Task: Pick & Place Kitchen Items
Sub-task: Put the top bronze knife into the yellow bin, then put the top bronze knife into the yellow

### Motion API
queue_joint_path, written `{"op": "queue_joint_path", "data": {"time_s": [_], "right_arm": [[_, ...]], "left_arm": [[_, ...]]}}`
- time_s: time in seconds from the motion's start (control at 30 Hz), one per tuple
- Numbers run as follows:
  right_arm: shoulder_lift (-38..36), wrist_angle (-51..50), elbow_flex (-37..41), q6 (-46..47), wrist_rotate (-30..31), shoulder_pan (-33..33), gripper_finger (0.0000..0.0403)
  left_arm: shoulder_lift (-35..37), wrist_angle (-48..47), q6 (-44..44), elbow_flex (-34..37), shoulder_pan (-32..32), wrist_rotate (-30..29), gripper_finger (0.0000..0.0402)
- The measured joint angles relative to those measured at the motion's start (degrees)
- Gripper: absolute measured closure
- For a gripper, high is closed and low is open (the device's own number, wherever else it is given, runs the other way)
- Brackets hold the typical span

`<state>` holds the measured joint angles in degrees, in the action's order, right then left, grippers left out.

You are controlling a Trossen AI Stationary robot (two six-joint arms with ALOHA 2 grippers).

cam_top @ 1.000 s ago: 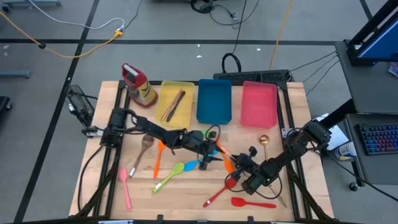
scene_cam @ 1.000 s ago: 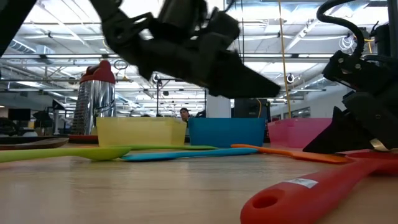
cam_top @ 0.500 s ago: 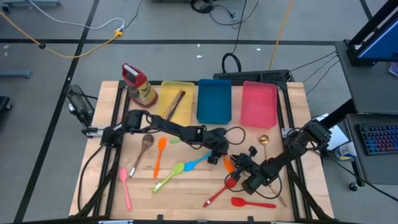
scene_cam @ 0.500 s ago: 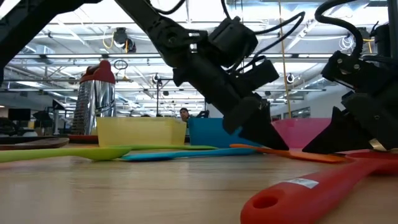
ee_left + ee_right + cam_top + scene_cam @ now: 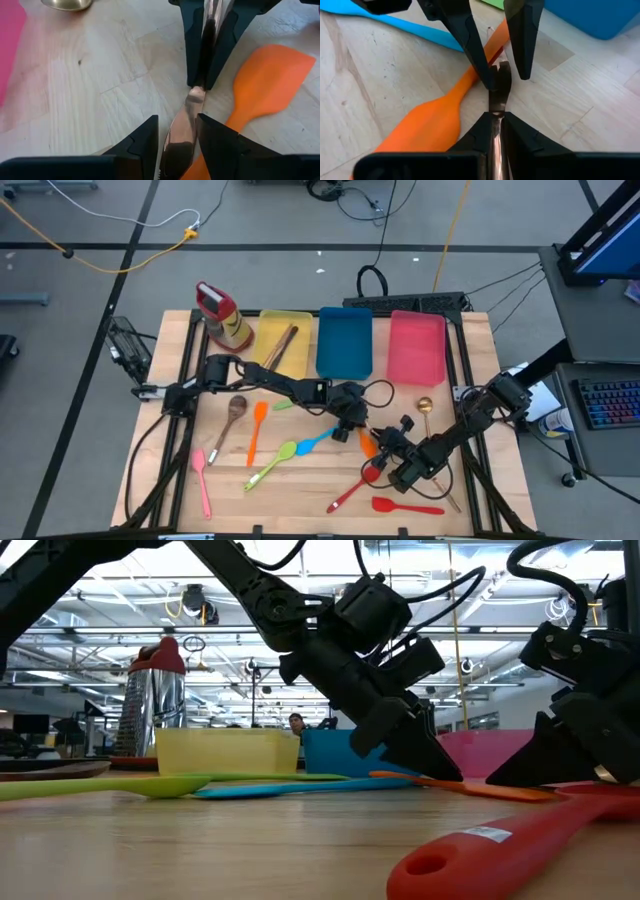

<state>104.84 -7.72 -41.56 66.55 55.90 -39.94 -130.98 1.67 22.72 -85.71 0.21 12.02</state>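
Observation:
The metal utensil is pinched at the neck (image 5: 196, 94) by my right gripper, which crowds my left gripper's fingers, so my right gripper should move its hold farther back along the utensil's handle (image 5: 497, 159).
A shiny metal utensil (image 5: 496, 92) is held in my right gripper (image 5: 495, 117), which is shut on it near the middle right of the table (image 5: 388, 445). My left gripper (image 5: 177, 120) is open. Its two fingers stand on either side of the utensil's free end (image 5: 498, 72), facing the right gripper across it. An orange spatula (image 5: 270, 80) lies on the wood just beside the utensil. A blue spatula (image 5: 315, 442) and a green spoon (image 5: 272, 463) lie to its left. My right gripper pinches the metal utensil's shaft (image 5: 495, 111) between its two fingers, which lie along it. The utensil sticks out ahead of them toward the left gripper, under the orange spatula's handle. My left gripper: I cannot tell whether its fingers (image 5: 470, 45) touch the utensil's end.
Yellow (image 5: 283, 340), blue (image 5: 345, 340) and pink (image 5: 416, 345) trays line the far edge, with a red-topped grater (image 5: 225, 315) at the far left. A gold spoon (image 5: 424, 406), red utensils (image 5: 405, 505), an orange spoon (image 5: 255, 430), a wooden spoon (image 5: 228, 420) and a pink spoon (image 5: 202, 480) lie scattered.
My left gripper has gone toward the table's right edge and down, tipping to a lower slant. Its fingertips have come to the free end of the utensil that the right gripper holds. The right gripper and the utensil have kept still.

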Motion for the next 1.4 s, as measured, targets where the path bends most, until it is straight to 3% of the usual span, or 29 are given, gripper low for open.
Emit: {"op": "queue_joint_path", "data": {"time_s": [0.17, 0.33, 0.9, 1.4], "right_arm": [[-0.04, 0.59, 0.00, -1.45, 0.26, 0.48, 0.0377], [-0.10, 0.73, 0.00, -1.49, 0.83, 0.54, 0.0378], [-0.13, 2.16, -0.04, -6.35, -0.35, 0.49, 0.0402], [-9.75, 4.20, -0.07, -14.42, -0.42, -2.78, 0.0297]], "left_arm": [[-0.02, -0.09, 0.00, 0.02, 0.00, 0.56, 0.0266], [-0.13, -0.25, -0.88, 0.07, -0.09, 4.88, 0.0266], [-0.13, -2.38, -2.50, -0.07, -0.22, 6.60, 0.0266], [-0.13, -1.91, -3.58, 0.00, 0.42, 6.07, 0.0266]]}}
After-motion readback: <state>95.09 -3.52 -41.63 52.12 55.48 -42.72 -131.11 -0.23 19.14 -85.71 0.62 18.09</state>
